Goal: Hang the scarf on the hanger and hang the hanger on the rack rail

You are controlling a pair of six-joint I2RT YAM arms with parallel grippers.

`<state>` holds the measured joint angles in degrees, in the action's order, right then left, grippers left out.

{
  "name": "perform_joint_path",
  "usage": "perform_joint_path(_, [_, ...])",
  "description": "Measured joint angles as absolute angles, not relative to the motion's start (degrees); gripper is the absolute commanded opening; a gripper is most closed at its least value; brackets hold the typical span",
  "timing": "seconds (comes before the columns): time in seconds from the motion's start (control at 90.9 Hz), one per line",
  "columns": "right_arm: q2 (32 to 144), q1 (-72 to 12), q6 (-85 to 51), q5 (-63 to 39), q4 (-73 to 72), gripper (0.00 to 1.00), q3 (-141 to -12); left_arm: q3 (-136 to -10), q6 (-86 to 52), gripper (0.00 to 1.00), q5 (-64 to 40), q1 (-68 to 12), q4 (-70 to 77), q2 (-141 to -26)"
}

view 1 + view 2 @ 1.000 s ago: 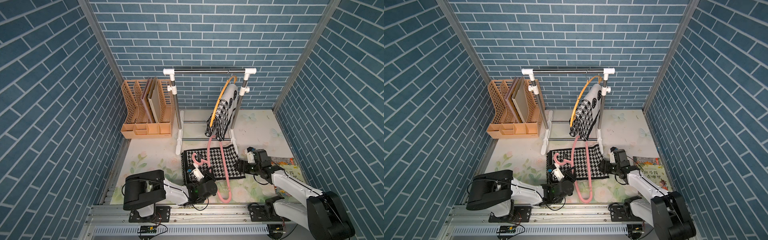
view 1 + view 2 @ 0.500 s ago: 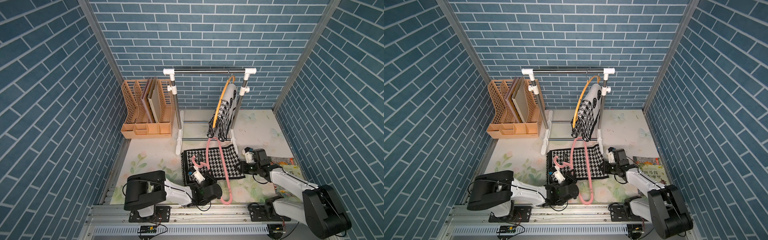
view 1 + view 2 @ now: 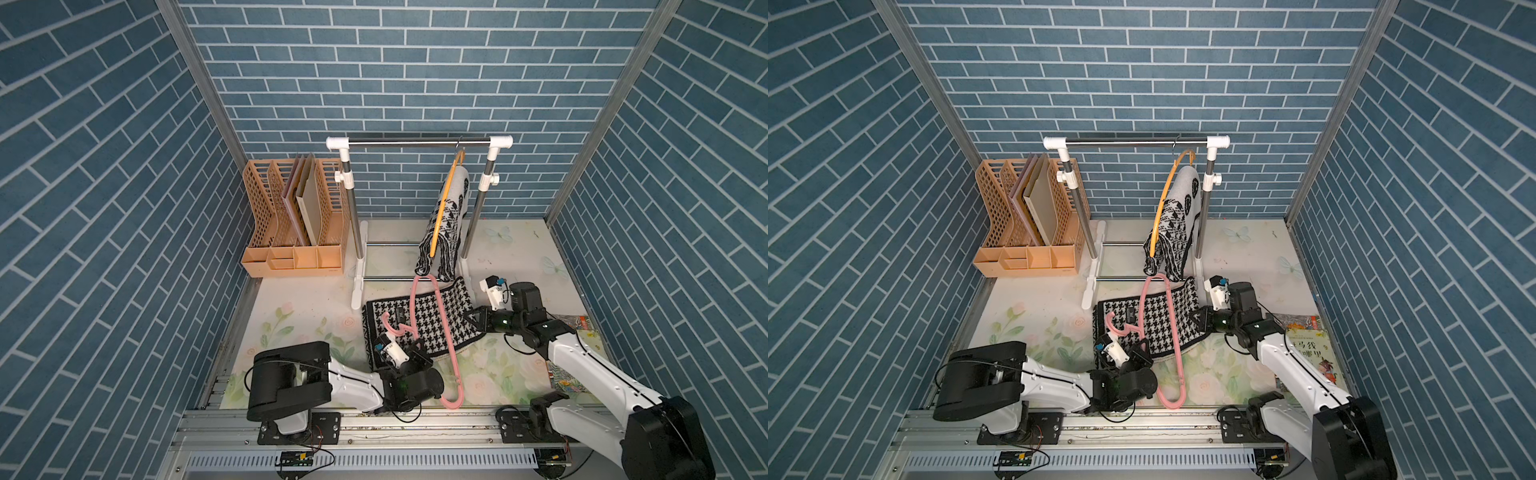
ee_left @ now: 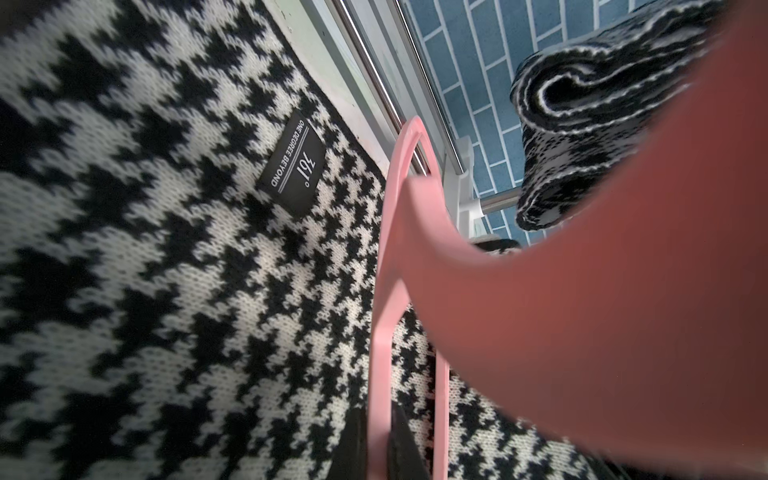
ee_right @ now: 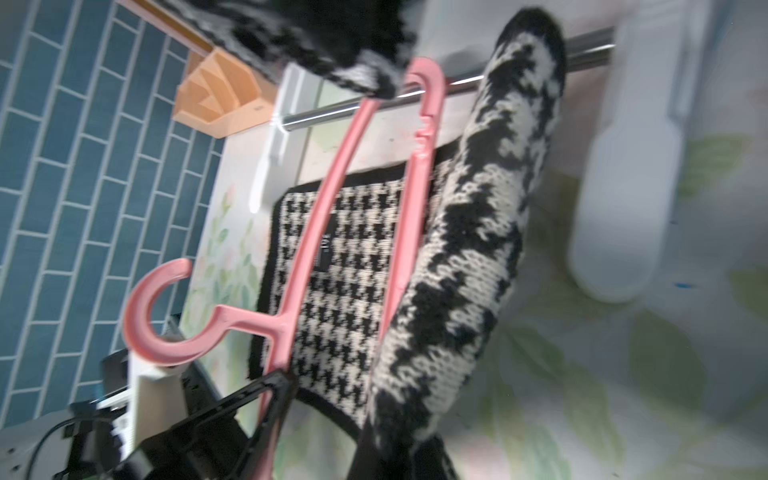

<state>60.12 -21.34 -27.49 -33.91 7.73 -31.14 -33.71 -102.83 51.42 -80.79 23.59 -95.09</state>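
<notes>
The scarf runs under the pink hanger's straight bar. I should keep folding the scarf's raised edge over with my right gripper until it covers that bar.
A black-and-white houndstooth scarf lies flat on the table in front of the rack. Across it lies a pink hanger, hook towards the left arm. My left gripper is shut on one thin bar of the hanger, low over the scarf. At the scarf's right edge my right gripper is shut on it. The pinched edge of the scarf stands up as a fold beside the hanger.
A clothes rack stands behind, carrying a yellow hanger with another patterned scarf that hangs down to the pink hanger's far end. An orange file organizer sits back left. A picture book lies under the right arm.
My right gripper closed on the scarf's right edge and lifted it. The left gripper stayed shut on the hanger, barely moving.
</notes>
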Motion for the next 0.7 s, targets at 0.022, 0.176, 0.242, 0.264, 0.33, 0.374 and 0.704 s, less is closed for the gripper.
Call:
perform_joint_path(0.022, [59.92,-21.93,-27.94,-34.41,7.51,0.00,-31.14,-33.71,-102.61,0.00,51.42,-80.75,23.59,-95.02])
perform_joint_path(0.176, [60.55,-27.07,-29.65,-36.86,5.13,0.00,-31.14,-33.71,-101.73,0.00,51.40,-80.38,23.55,-94.83])
perform_joint_path(0.242, [62.33,-29.78,-29.71,-37.41,3.97,0.00,-31.14,-33.71,-101.38,0.00,51.40,-80.25,23.53,-94.83])
perform_joint_path(0.264, [62.96,-30.57,-29.74,-37.47,3.64,0.00,-31.14,-33.71,-101.30,0.00,51.42,-80.25,23.46,-94.83])
perform_joint_path(0.33, [65.43,-33.17,-29.74,-37.82,2.42,0.00,-31.14,-33.71,-100.97,0.00,51.42,-80.23,23.38,-94.83])
perform_joint_path(0.374, [67.20,-34.83,-29.74,-38.02,1.67,0.00,-31.24,-33.71,-100.84,0.00,51.42,-80.20,23.35,-94.83])
perform_joint_path(0.704, [79.15,-39.97,-29.56,-38.06,-1.10,0.00,-33.63,-32.97,-99.53,0.00,51.42,-80.09,23.18,-94.32])
